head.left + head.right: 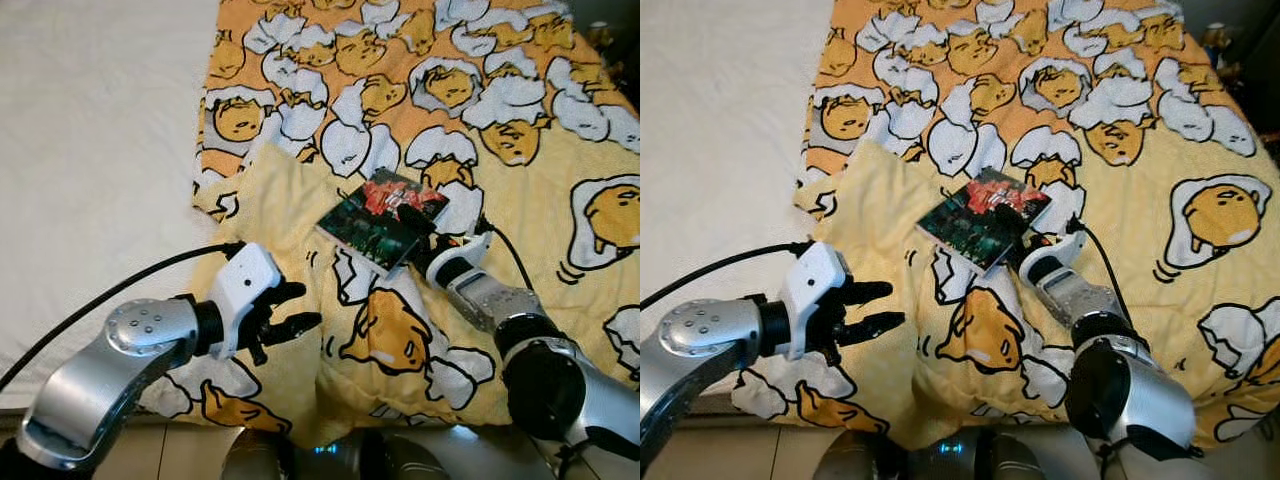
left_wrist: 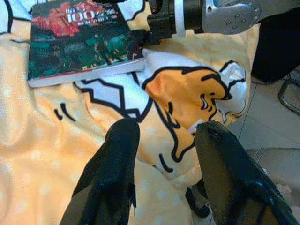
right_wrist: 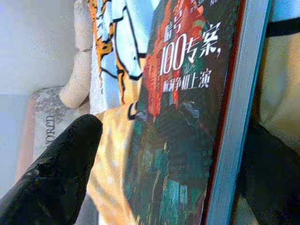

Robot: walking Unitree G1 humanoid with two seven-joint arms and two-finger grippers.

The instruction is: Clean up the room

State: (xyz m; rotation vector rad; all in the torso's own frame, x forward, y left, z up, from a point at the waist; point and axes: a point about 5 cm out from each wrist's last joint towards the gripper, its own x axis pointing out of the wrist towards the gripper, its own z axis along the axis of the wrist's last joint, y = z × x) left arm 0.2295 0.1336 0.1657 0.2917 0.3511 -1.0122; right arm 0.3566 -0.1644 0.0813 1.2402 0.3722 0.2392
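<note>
I expect the book to stay shut and stand stiff when I lift it, because the page edge between my right gripper's fingers is thick and straight.
A dark book with a red and green cover lies on the yellow egg-print blanket at the middle of the bed. My right gripper is at the book's near right corner and stands open. One finger rests over the cover and the other sits under the page edge, with the book between them. My left gripper hovers open over a blanket fold to the book's near left, nothing between its fingers. The book lies just beyond them.
A white sheet covers the left side of the bed. The blanket hangs over the bed's near edge, with tiled floor below. A beige pillow lies at the far end.
</note>
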